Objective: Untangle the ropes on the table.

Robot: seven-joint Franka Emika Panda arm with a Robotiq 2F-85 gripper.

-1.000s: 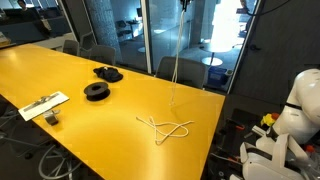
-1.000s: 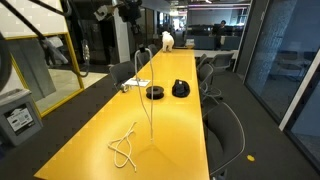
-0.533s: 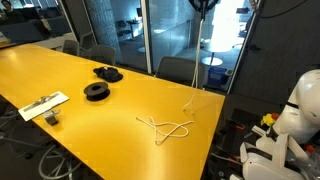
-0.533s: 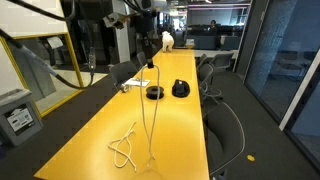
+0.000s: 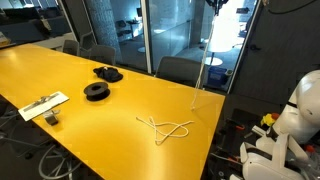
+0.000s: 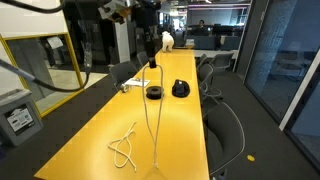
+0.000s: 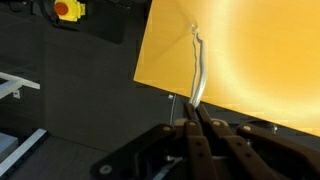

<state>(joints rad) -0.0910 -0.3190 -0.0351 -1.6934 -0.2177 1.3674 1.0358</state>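
The held rope (image 5: pixel 202 73) hangs free of the looped rope, so my gripper should move down and put the held rope along the chairs' side of the table (image 6: pixel 182 125).
My gripper (image 7: pixel 195 110) is shut on one of the ropes (image 7: pixel 198 65), a thin white cord. In the wrist view it runs from the fingertips down to the yellow table (image 7: pixel 260 50). In both exterior views the gripper (image 5: pixel 214 4) (image 6: pixel 148 14) is high above the table's end. The held rope (image 5: pixel 201 70) (image 6: pixel 154 110) hangs from it, its lower end at the table near the edge. A second rope (image 5: pixel 166 127) (image 6: pixel 123 148) lies loosely looped on the table (image 5: pixel 90 125), apart from the hanging one.
A black spool, a crumpled black cloth and a flat white strip-like object (image 5: pixel 43 104) lie further along the table. Chairs (image 6: pixel 225 120) line the side. A white robot (image 5: pixel 300 110) stands past the table's end, and glass walls lie behind.
The gripper has moved toward the table's end with the rope still held. The hanging rope's lower end has slid away from the looped rope toward the edge.
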